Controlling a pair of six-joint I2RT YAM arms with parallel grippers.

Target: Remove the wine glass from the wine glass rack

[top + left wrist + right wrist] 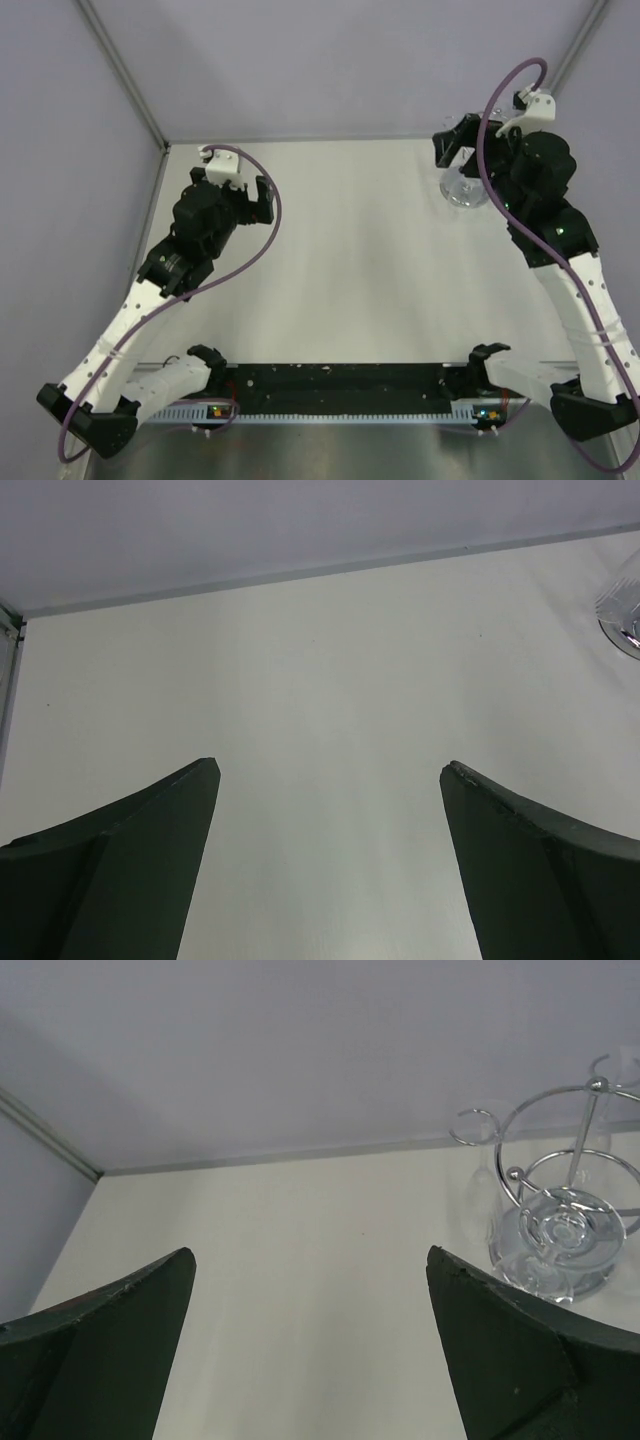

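Observation:
I keep my open right gripper moving toward that glass (pixel 562 1240), a wine glass hanging on the rack's near side (pixel 572 1218), free of neighbours, until the fingers surround it.
The wine glass rack (pixel 560 1215) is a chrome wire stand with a round mirrored base, a thin post and a hoop. It stands at the right of the right wrist view and at the far right of the table (pixel 465 188). A clear wine glass (pixel 483 1205) hangs upside down from a ring loop on its left side, faint against the wall. My right gripper (pixel 310 1255) is open and empty, to the left of the rack and apart from it (pixel 452 145). My left gripper (pixel 330 770) is open and empty over bare table at the far left (pixel 255 200).
The white table (pixel 340 260) is closed in by lilac walls at the back and sides. The edge of the rack's base shows at the far right of the left wrist view (pixel 625 630). A black strip (pixel 340 385) runs along the near edge between the arm bases.

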